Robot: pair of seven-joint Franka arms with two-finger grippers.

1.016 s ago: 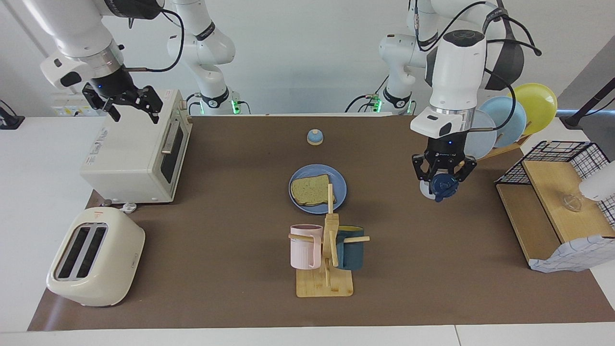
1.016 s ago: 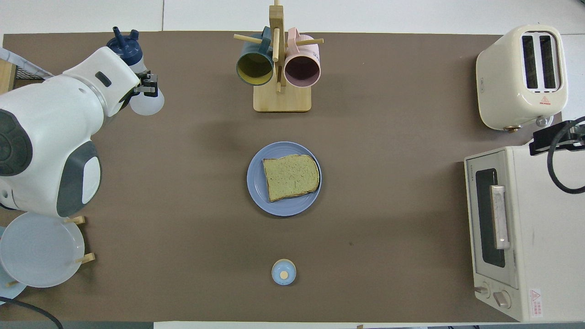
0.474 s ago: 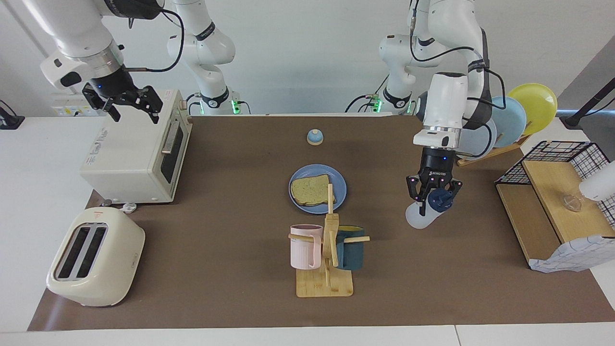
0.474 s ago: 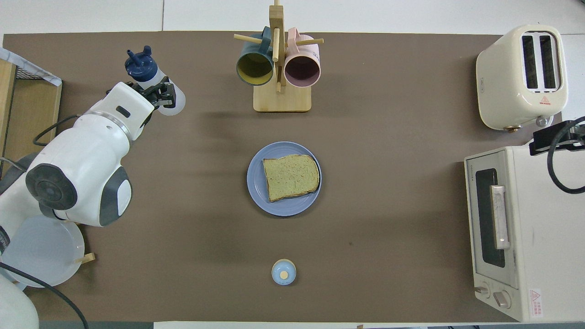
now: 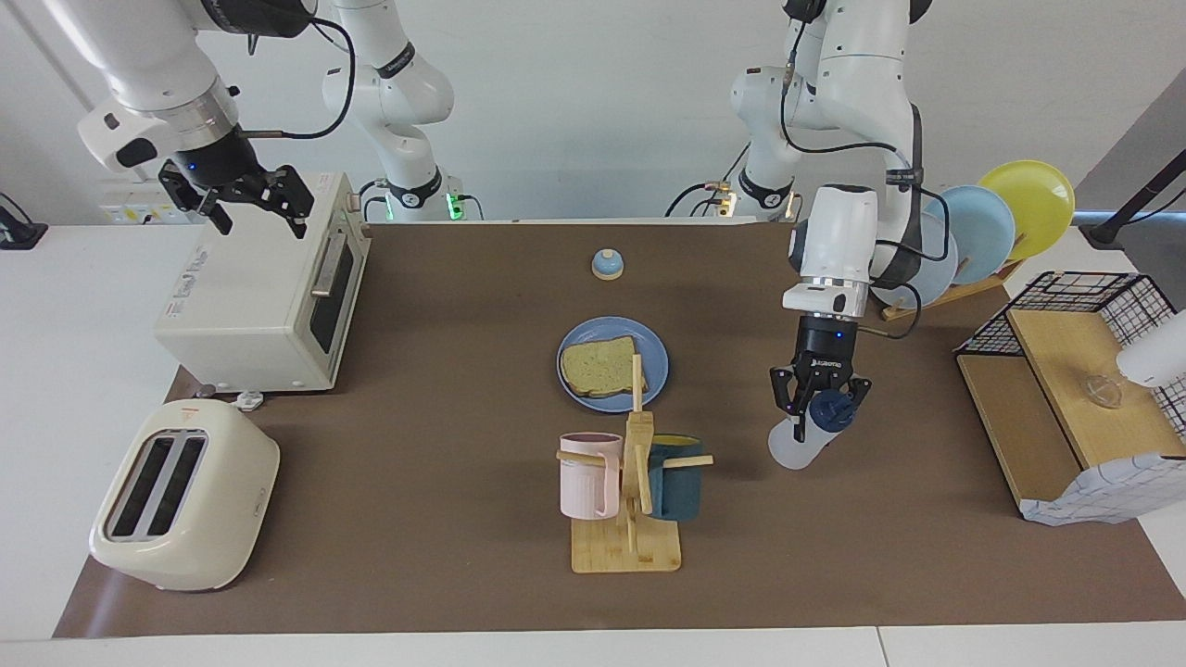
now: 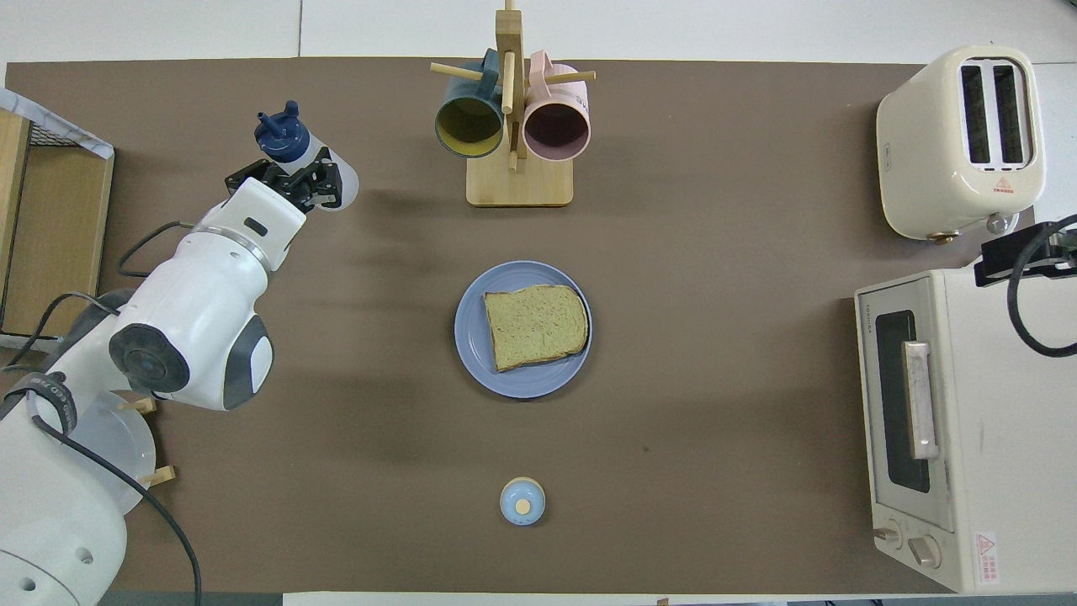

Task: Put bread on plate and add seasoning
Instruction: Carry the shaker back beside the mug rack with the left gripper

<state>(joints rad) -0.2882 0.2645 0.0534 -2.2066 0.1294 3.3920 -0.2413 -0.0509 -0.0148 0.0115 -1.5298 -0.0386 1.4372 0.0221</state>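
The seasoning bottle's base (image 5: 788, 448) points down above open mat (image 5: 775, 480), away from the mug rack, so my left gripper should keep going down until the bottle stands, then let go.
The bread (image 5: 600, 369) (image 6: 535, 326) lies flat on the blue plate (image 5: 656, 357) (image 6: 471, 353) in the middle of the table. My left gripper (image 5: 815, 408) (image 6: 299, 181) is shut on the seasoning (image 5: 789, 448) (image 6: 282, 143), a whitish bottle with a navy cap. The bottle is tilted and held low over the mat, between the plate and the left arm's end of the table. Whether its base touches the mat I cannot tell. My right gripper (image 5: 248, 199) hangs open and holds nothing above the toaster oven (image 5: 250, 296), and that arm waits.
A wooden mug rack (image 5: 630, 547) (image 6: 519, 189) with a pink and a dark teal mug stands farther from the robots than the plate. A small bell (image 5: 607, 265) sits nearer the robots. A toaster (image 5: 185, 496), upright plates (image 5: 982, 232) and a wire shelf (image 5: 1075, 371) line the ends.
My left gripper has come down from high over the table with the seasoning bottle and drifted toward the mug rack. The bottle stays tilted in its grip. The right arm has not moved.
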